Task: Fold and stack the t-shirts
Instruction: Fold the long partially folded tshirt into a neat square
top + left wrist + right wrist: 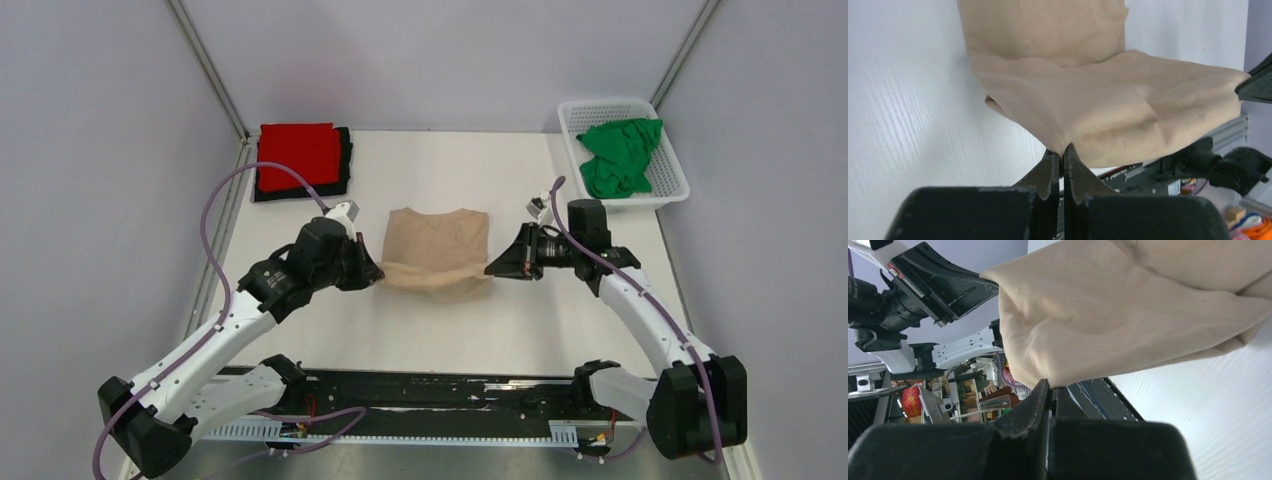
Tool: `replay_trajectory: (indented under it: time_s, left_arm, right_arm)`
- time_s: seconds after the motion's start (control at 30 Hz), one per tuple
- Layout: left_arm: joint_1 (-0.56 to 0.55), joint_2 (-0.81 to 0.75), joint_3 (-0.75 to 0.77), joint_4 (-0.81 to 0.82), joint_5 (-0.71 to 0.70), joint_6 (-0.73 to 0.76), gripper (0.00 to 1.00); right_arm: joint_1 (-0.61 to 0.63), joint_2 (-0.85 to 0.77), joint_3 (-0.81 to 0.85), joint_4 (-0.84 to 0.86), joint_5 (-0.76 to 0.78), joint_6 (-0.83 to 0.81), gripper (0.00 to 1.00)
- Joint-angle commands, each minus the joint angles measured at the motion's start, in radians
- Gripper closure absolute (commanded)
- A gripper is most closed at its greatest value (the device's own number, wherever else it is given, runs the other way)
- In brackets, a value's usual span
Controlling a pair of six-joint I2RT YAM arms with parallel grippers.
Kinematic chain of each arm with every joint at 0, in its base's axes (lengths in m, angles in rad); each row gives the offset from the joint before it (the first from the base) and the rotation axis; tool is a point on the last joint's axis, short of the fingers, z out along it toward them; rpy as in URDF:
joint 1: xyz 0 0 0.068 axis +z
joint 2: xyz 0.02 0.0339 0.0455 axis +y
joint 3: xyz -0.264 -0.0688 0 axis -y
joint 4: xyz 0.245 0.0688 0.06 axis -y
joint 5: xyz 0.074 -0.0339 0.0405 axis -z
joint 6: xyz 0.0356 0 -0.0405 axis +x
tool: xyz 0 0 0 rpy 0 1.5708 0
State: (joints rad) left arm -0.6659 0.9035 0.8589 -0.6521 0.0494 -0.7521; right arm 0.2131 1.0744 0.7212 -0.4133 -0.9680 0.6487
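The beige-tan t-shirt's lifted edge [432,273] is straight and parallel to the t-shirt's far edge, so the robot's right gripper should continue to go to the t-shirt's far corner [485,214] and let go there.
A beige-tan t-shirt [436,245] lies mid-table, its near edge lifted off the surface. My left gripper [378,272] is shut on that edge's left corner, pinching the cloth [1098,100] at its fingertips. My right gripper [490,268] is shut on the right corner of the same shirt [1108,305]. A folded red t-shirt [297,155] rests on a folded black t-shirt [345,160] at the far left. A crumpled bright green t-shirt [620,155] sits in the white basket [575,112] at the far right.
The table's left edge runs beside a metal post [210,70]. A black rail [430,395] with the arm bases spans the near edge. Bare white tabletop [450,320] lies between the shirt and the rail.
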Motion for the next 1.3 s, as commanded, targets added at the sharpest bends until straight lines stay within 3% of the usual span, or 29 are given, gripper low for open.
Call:
replay_trajectory:
  time_s: [0.0, 0.33, 0.5, 1.27]
  left_arm:
    - [0.049, 0.044, 0.088, 0.062, -0.167, 0.044, 1.0]
    - [0.229, 0.25, 0.128, 0.304, -0.036, 0.112, 1.0]
    - [0.295, 0.405, 0.205, 0.33, 0.024, 0.152, 1.0]
    - [0.389, 0.985, 0.557, 0.399, 0.169, 0.19, 1.0]
  right_arm:
    - [-0.024, 0.117, 0.127, 0.148, -0.102, -0.017, 1.0]
    - [-0.116, 0.353, 0.226, 0.222, -0.141, 0.004, 1.0]
    - [-0.155, 0.452, 0.25, 0.28, -0.13, 0.014, 1.0]
    - [-0.243, 0.941, 0.594, 0.305, -0.065, -0.03, 0.98]
